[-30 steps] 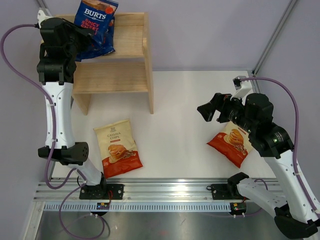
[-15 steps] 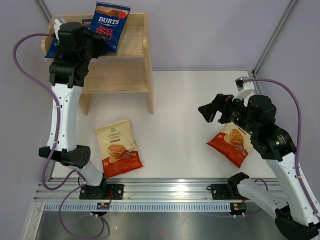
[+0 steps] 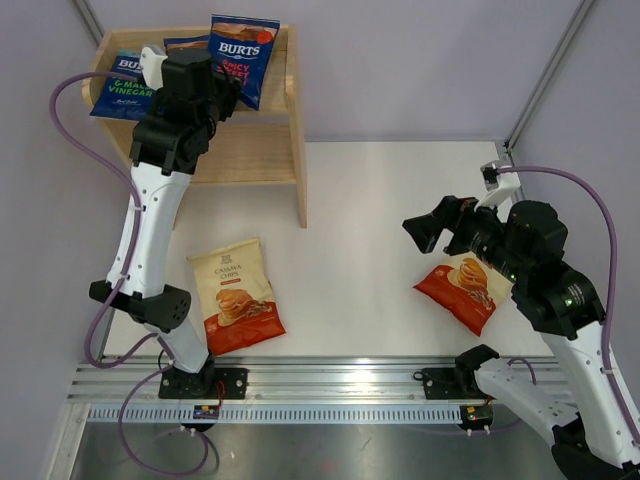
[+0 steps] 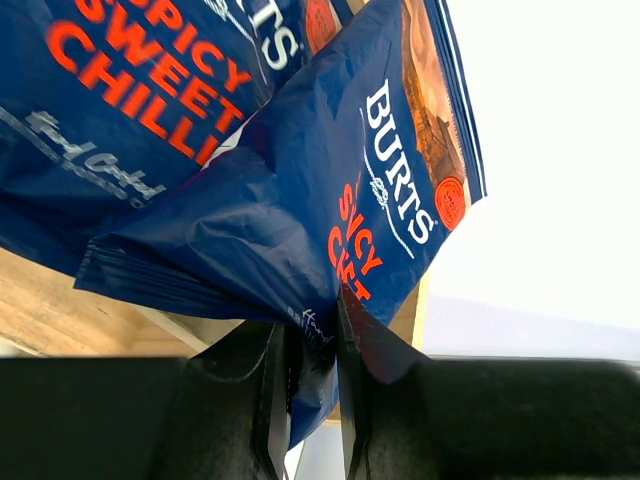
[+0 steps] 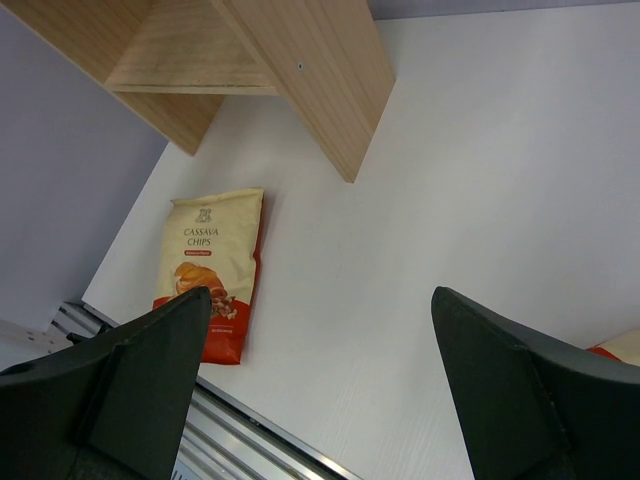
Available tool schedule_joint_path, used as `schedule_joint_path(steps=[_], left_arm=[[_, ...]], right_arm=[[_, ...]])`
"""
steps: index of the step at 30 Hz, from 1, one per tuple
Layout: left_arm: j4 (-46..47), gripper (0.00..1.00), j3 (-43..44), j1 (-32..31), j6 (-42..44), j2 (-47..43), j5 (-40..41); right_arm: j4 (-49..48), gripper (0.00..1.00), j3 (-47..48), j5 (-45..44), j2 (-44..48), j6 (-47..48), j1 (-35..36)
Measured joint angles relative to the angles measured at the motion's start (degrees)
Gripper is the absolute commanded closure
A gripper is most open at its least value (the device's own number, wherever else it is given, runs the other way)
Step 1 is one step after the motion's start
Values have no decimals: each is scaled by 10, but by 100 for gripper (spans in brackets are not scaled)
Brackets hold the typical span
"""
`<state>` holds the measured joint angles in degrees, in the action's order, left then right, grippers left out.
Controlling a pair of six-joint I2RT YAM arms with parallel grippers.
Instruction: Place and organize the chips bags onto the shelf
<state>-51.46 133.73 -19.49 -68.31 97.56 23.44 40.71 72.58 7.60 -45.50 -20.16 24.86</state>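
The BURTS bag is leaning crooked over the blue bag (image 3: 211,46) next to it, so the robot's left gripper should settle the BURTS bag against the shelf's side panel (image 3: 291,72) before moving away.
The wooden shelf (image 3: 262,110) stands at the far left. My left gripper (image 3: 224,93) is shut on the bottom edge of a dark blue BURTS bag (image 3: 243,52), held upright over the top tier's right part. In the left wrist view the gripper (image 4: 312,400) pinches this bag (image 4: 370,200), with a second blue bag (image 4: 130,90) just behind it. A blue vinegar bag (image 3: 125,85) stands at the tier's left, and another blue bag (image 3: 185,43) peeks out behind the arm. One cream bag (image 3: 235,295) lies flat at front left. My right gripper (image 3: 421,228) is open and empty above the table, beside the other cream bag (image 3: 468,285).
In the right wrist view, between the open gripper (image 5: 320,390), I see the white table, the front-left cream bag (image 5: 210,270) and the shelf's side panel (image 5: 310,70). A metal rail (image 3: 330,385) runs along the near edge. Grey walls close in the left and right sides.
My left arm has carried the blue bag to the right along the top tier, uncovering the vinegar bag at the left. The right arm has barely moved.
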Motion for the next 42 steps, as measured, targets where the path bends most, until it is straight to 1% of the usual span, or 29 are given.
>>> schedule_joint_path(steps=[3,7,8,10,11,15,18,21,24,25,27,28,29,30,34,38,42], left_arm=[[-7,94,6,-12,-9,10,19],[-21,91,6,-24,-23,21,38],[-22,86,6,-27,-24,23,41],[-21,79,7,-31,-27,26,47],[-21,72,8,-33,-27,27,49],[-20,53,14,-39,-26,31,49],[-18,44,21,-41,-23,33,49],[-13,43,28,-42,-17,33,48],[-12,45,28,-42,-9,33,48],[-12,54,28,-42,-5,33,47],[-5,61,17,-42,1,28,45],[1,67,3,-41,5,21,44],[5,79,-9,-42,7,14,43],[9,81,-24,-42,7,6,43],[18,85,-42,-41,17,-9,37],[24,91,-42,-41,17,-8,28],[31,91,-38,-41,7,-2,21]], right_arm=[[1,1,0,0,6,1,0],[1,0,0,0,15,3,0],[1,0,0,0,17,4,0],[1,1,0,1,20,5,0],[1,1,0,1,21,5,0],[3,1,0,1,26,7,0],[5,1,0,1,28,9,0],[9,1,0,1,28,9,0],[10,1,0,1,28,9,0],[11,0,0,1,28,9,0],[11,1,0,1,28,9,0],[11,1,0,1,28,9,0],[11,0,0,1,28,9,0],[11,0,0,1,28,9,0],[11,1,0,3,28,9,0],[11,1,0,6,28,9,0],[12,0,0,6,28,9,0]])
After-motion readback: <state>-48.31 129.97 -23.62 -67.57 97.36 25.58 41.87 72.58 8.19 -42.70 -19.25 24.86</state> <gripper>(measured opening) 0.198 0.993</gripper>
